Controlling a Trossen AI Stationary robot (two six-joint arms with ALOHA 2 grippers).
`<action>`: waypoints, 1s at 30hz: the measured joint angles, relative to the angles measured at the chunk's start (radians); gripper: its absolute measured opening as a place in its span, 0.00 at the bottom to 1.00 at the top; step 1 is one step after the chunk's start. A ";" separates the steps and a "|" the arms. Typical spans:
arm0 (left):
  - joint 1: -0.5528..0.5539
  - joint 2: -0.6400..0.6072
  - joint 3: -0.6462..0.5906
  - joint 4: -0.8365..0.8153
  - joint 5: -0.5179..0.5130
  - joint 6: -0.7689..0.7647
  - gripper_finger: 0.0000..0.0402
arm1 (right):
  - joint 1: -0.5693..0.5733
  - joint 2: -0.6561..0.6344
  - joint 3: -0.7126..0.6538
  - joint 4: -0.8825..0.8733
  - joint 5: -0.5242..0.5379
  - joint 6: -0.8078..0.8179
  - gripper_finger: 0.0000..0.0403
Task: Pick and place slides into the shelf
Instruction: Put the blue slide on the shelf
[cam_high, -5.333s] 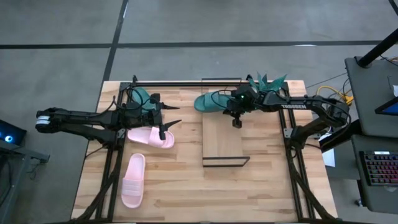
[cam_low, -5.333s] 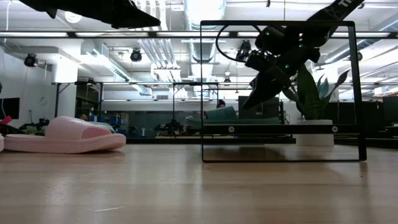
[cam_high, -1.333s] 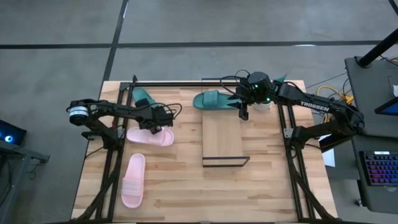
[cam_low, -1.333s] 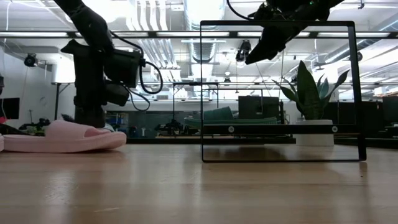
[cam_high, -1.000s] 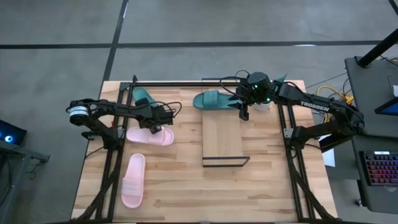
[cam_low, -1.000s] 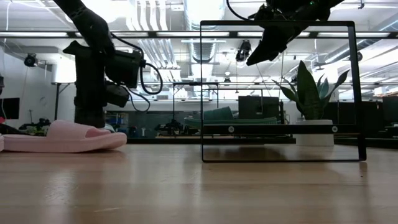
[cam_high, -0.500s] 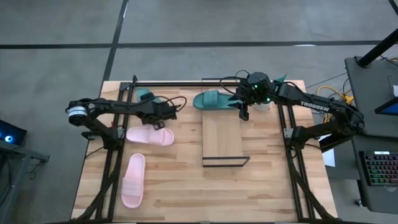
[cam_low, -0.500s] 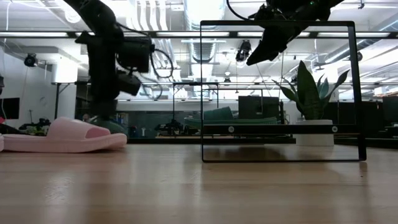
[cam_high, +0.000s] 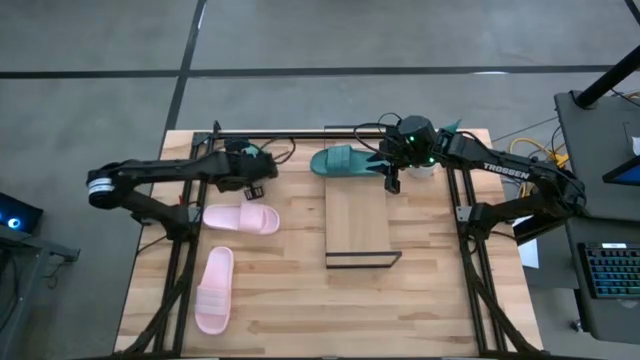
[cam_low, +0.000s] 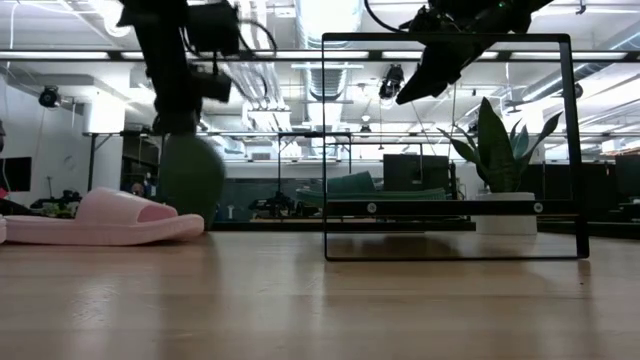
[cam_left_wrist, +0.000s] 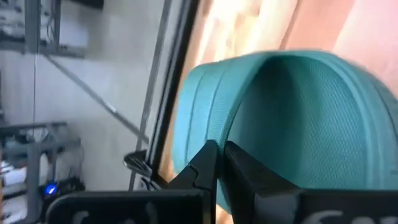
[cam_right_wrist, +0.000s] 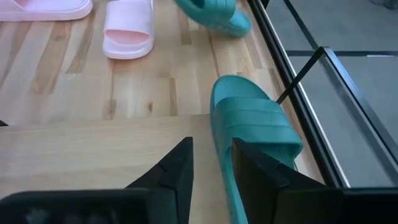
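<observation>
The teal slide is hanging by its strap (cam_left_wrist: 208, 102) from my left gripper, away from the shelf. Next, my right gripper grabs the teal slide by its heel and puts it on the shelf.
A teal slide (cam_low: 192, 178) hangs in the air at the table's far left, with my left gripper (cam_high: 243, 163) shut on it. A second teal slide (cam_high: 343, 160) lies sole down at the far left corner of the shelf (cam_high: 358, 225). My right gripper (cam_high: 390, 182) hovers open, high above that corner, its fingers (cam_right_wrist: 180, 165) touching nothing. Two pink slides (cam_high: 241, 217) (cam_high: 214, 290) lie sole down on the table's left half. My left gripper pinches the teal slide at the edge of its wide ribbed strap (cam_left_wrist: 205, 134) between its two shut fingers (cam_left_wrist: 205, 168). It comes from above, pointing down. The slide hangs below the fingers, its lower end (cam_low: 190, 205) clear of the table.
The shelf's thin dark frame (cam_low: 570, 145) stands upright around the plank. A potted plant (cam_low: 495, 170) stands at the far right. Dark frame rails (cam_high: 185, 265) run along both table sides. Bare wood (cam_high: 300, 310) lies near the front edge.
My left gripper has come down and gone toward the table's far edge, away from the nearer pink slide. The teal slide has come up and now hangs clear of the table. My right gripper has stayed still.
</observation>
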 joint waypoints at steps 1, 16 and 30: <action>0.000 -0.020 0.008 0.000 0.007 0.017 0.00 | 0.000 0.000 0.000 0.000 0.000 -0.003 0.25; -0.050 -0.308 0.024 0.306 0.313 0.312 0.00 | 0.007 -0.098 0.013 0.029 -0.030 -0.063 0.23; -0.061 -0.293 -0.085 0.778 0.841 0.585 0.00 | 0.176 -0.292 -0.062 0.216 -0.184 -0.401 0.18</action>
